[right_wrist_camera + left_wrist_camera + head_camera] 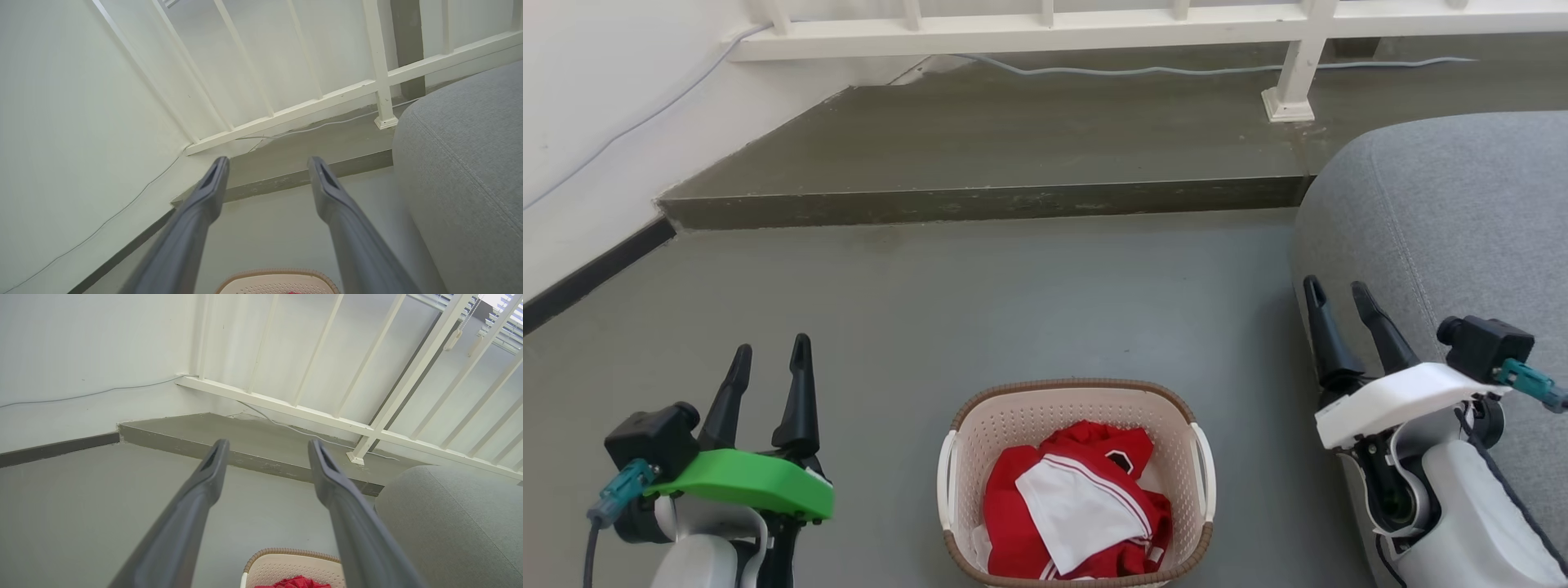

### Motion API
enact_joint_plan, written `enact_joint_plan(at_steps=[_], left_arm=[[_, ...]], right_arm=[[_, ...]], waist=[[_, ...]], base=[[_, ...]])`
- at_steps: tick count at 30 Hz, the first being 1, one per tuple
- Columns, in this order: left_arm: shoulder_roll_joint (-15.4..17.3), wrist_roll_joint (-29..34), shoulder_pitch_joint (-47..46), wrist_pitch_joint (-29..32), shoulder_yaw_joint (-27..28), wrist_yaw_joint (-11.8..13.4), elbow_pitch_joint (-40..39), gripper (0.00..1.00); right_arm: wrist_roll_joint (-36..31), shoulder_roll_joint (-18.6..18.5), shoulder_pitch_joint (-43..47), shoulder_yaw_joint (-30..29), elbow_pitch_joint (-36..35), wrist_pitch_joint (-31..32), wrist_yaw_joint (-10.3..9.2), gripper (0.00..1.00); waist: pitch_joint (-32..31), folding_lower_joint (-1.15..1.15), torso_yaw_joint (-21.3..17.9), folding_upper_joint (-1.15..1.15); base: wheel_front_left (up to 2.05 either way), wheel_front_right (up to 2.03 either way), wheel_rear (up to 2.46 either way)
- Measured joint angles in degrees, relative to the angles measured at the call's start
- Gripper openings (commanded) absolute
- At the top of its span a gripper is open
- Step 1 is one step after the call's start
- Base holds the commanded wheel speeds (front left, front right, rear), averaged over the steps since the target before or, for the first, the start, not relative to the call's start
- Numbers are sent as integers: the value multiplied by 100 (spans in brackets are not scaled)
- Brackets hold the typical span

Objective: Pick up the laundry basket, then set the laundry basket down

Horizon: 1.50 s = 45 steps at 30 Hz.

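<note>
The heap of the red and white clothes (1081, 505) sits well below the brown rim (1076, 383), so they should ride along in place when the robot lifts the laundry basket.
The laundry basket (980, 429), cream with perforated walls, a brown woven rim and white side handles, stands on the grey floor at the bottom centre of the head view. Red and white clothes (1078, 510) lie in it. Its far rim also peeks into the left wrist view (286, 552) and the right wrist view (278, 273). My left gripper (770, 351) is open, off to the basket's left and apart from it. My right gripper (1339, 291) is open too, to the basket's right, in front of the grey sofa. Neither holds anything.
A grey sofa (1454, 220) fills the right side, close to my right arm. A raised dark step (980, 204) crosses the floor ahead, with a white railing (1045, 33) and its post (1290, 90) on it. A white wall (588, 122) with a cable runs along the left.
</note>
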Motion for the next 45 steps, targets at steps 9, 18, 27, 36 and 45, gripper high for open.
enact_joint_plan(at_steps=[9, 18, 27, 36, 45], left_arm=[[-92, 683, -7, -186, -53, 0, -110, 100], [-108, 1293, -12, -341, -54, -1, -143, 100], [-130, 1343, -13, -341, -27, -9, -137, 100], [-143, 1343, -13, -341, 13, -29, -133, 100], [-151, 1343, -14, -341, 52, -59, -131, 100]], right_arm=[[-675, 8, -88, 157, 89, -192, -71, 100], [-1311, 42, -194, 269, 183, -363, -114, 100], [-1402, 125, -195, 205, 219, -370, -112, 100], [-1454, 157, -199, 91, 258, -370, -103, 100], [-1475, 177, -201, 30, 305, -370, -49, 100]], waist=[[10, 0, 1, 0], [8, 0, -19, 0], [23, 0, -27, 0], [52, 0, -31, 0], [97, 0, -41, 0]], base=[[0, 0, 0], [0, 0, 0], [0, 0, 0], [0, 0, 0], [0, 0, 0]])
